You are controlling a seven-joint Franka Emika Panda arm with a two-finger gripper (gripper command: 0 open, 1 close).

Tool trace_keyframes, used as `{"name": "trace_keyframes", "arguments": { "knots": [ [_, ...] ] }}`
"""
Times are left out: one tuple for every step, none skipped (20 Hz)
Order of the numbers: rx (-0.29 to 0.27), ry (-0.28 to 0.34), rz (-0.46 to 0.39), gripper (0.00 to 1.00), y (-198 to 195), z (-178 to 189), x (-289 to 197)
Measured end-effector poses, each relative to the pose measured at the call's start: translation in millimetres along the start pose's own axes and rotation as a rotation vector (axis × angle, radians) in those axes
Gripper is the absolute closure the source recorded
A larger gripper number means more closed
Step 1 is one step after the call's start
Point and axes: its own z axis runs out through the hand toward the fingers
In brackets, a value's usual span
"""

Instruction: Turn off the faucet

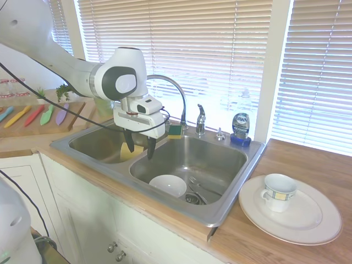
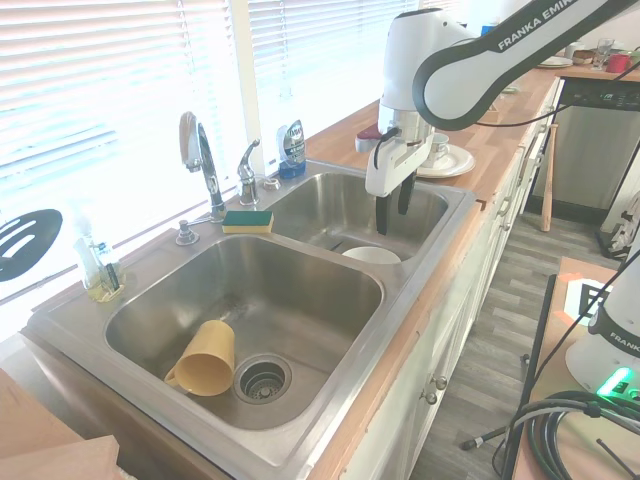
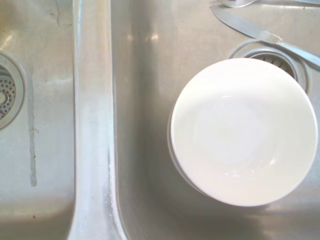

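Observation:
My gripper will make the lever handle (image 1: 201,110) swing down toward level when I push the handle down, because the handle is raised above its short post (image 1: 200,126).
The chrome faucet (image 1: 171,88) arches over the divider at the back of the double sink (image 1: 220,212). Its small lever handle (image 1: 201,117) stands upright on a short post just right of the spout. In the second exterior view the spout (image 2: 198,150) and handle (image 2: 247,168) sit at the sink's far rim. My gripper (image 1: 138,152) hangs open and empty over the front of the divider, fingers pointing down, well short of the handle. Seen from the other side, the gripper (image 2: 393,222) hovers above the right basin. I see no water stream.
A white bowl (image 3: 244,131) and a knife (image 3: 260,34) lie in the basin below me. A green-yellow sponge (image 1: 175,130) and a soap bottle (image 1: 240,126) flank the handle. A yellow cup (image 2: 205,358) lies in the other basin. A plate (image 1: 308,225) carrying a mug sits on the counter.

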Motion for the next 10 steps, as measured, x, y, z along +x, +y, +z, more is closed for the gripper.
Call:
{"name": "trace_keyframes", "arguments": {
  "knots": [
    [0.000, 0.000, 0.001, 1.00, 0.0, 0.2, 0.0],
    [-0.001, 0.000, 0.001, 1.00, 0.0, 0.4, 0.1],
    [-0.002, 0.000, 0.002, 1.00, 0.0, 0.6, 0.1],
    [-0.002, 0.000, 0.002, 1.00, 0.0, 0.9, 0.2],
    [-0.001, 0.001, 0.003, 1.00, -0.2, 1.2, 0.4],
    [-0.001, 0.002, 0.003, 1.00, -0.3, 1.3, 0.6],
    [0.000, 0.002, 0.005, 1.00, -0.2, 1.5, 0.9],
    [0.000, 0.002, 0.007, 1.00, 0.1, 1.8, 1.6],
    [-0.001, 0.002, 0.009, 1.00, 0.7, 2.1, 2.4],
    [-0.001, 0.002, 0.012, 1.00, 1.5, 2.3, 3.4]
  ]
}}
